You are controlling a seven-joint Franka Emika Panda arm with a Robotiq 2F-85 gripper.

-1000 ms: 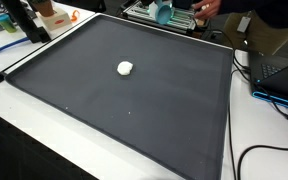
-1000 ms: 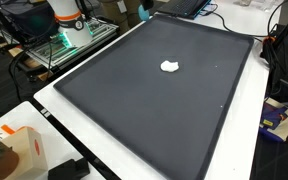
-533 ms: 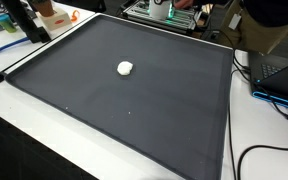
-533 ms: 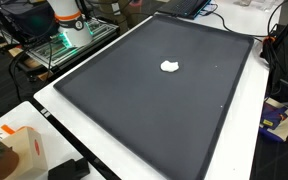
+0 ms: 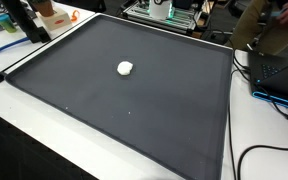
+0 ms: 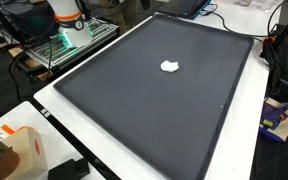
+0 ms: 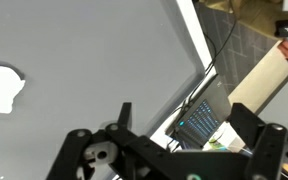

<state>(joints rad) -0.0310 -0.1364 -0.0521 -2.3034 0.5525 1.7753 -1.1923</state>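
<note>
My open gripper faces crooked toward the laptop (image 5: 276,80) beside the mat, so next I turn my gripper square to the mat and approach the white lump (image 5: 124,68).
A small white lump (image 5: 125,68) lies on a large black mat (image 5: 154,120), apart from everything else; it shows in both exterior views (image 6: 169,67). In the wrist view the lump (image 7: 2,88) sits at the left edge on the mat (image 7: 94,50). My gripper (image 7: 186,125) hangs high above the mat's border, open, its two black fingers (image 7: 124,116) spread wide with nothing between them. Exterior view 2 shows just a part of the gripper at its top edge; the robot's white and orange base (image 6: 68,20) shows too.
An open laptop (image 5: 280,72) with cables stands beside the mat, and also shows between my fingers as a laptop (image 7: 200,120). A person (image 5: 274,20) stands at the far corner. An orange and white box (image 6: 22,150) sits near a plant. A rack (image 6: 59,48) stands behind the base.
A hand holding a teal thing at the mat's far edge has pulled away, and the person has shifted right. The white lump has not moved.
</note>
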